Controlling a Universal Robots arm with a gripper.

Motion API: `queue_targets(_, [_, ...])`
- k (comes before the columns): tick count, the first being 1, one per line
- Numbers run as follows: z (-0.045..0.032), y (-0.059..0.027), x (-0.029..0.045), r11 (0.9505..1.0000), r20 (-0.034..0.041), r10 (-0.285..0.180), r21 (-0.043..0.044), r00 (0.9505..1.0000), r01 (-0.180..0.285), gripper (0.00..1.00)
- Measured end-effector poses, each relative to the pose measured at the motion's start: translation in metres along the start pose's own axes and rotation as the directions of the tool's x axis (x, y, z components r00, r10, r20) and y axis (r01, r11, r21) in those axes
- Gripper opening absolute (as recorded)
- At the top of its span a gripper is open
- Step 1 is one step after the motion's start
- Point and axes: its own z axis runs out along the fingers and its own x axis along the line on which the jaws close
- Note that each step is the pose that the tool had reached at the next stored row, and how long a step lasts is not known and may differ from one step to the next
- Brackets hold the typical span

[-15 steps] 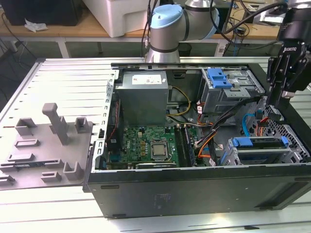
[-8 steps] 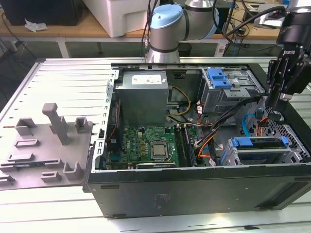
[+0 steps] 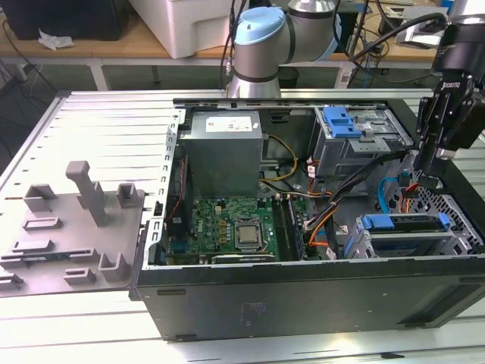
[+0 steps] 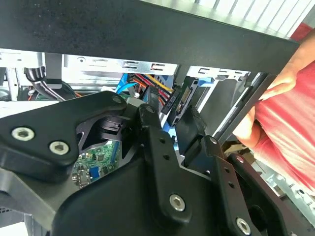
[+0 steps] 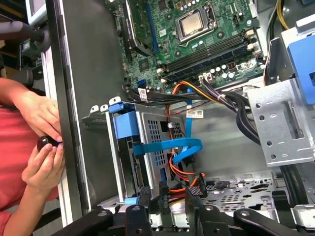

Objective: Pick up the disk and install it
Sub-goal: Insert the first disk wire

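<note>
The red-orange wires (image 5: 181, 173) curve in loose loops, so they will bend and get pulled along by the black cable connector (image 5: 164, 196) when the robot's gripper carries the connector toward the disk.
The disk (image 3: 403, 234) stands on edge inside the lower grey drive cage (image 3: 455, 241) at the front right corner of the open computer case, with its blue carrier bracket (image 3: 402, 222) on top. In the first wrist view the blue bracket (image 5: 126, 124) sits at the cage mouth, with a blue ribbon cable (image 5: 167, 147) and red-orange wires behind it. My gripper (image 3: 429, 179) hangs just behind the cage. Its fingers (image 5: 144, 197) stand apart on either side of a black cable connector (image 5: 165, 195) at the disk's rear. That connector (image 4: 178, 102) also sits between the fingertips in the second wrist view.
A person's hands (image 5: 42, 142) hold a small black knob beyond the table, well away from the case and my gripper. An upper cage with a blue latch (image 3: 341, 121), cable bundles (image 3: 356, 182), the motherboard (image 3: 235, 224) and a grey fixture plate (image 3: 72, 235) surround the work area.
</note>
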Motion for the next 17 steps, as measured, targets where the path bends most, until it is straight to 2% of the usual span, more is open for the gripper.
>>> queue_targets(1, [0.0003,-0.0001,-0.0002,1.0000,-0.0048,0.000,-0.0005,1.0000,0.000,0.41])
queue_targets(2, [0.0012,-0.0002,-0.0007,1.0000,-0.0214,0.000,-0.0022,0.9998,0.000,0.41])
queue_targets(4, [0.0019,-0.0002,-0.0012,1.0000,-0.0335,0.000,-0.0029,0.9994,0.000,0.41])
queue_targets(5, [0.0026,-0.0002,-0.0015,1.0000,-0.0426,0.001,-0.0033,0.9991,-0.001,0.41])
queue_targets(7, [0.0035,-0.0003,-0.0022,1.0000,-0.0504,0.001,-0.0029,0.9987,-0.002,0.41])
queue_targets(11, [0.0046,0.0005,-0.0072,1.0000,-0.0578,0.003,-0.0014,0.9983,-0.003,0.41])
queue_targets(17, [0.0063,0.0004,-0.0089,1.0000,-0.0581,0.003,-0.0014,0.9983,-0.003,0.41])
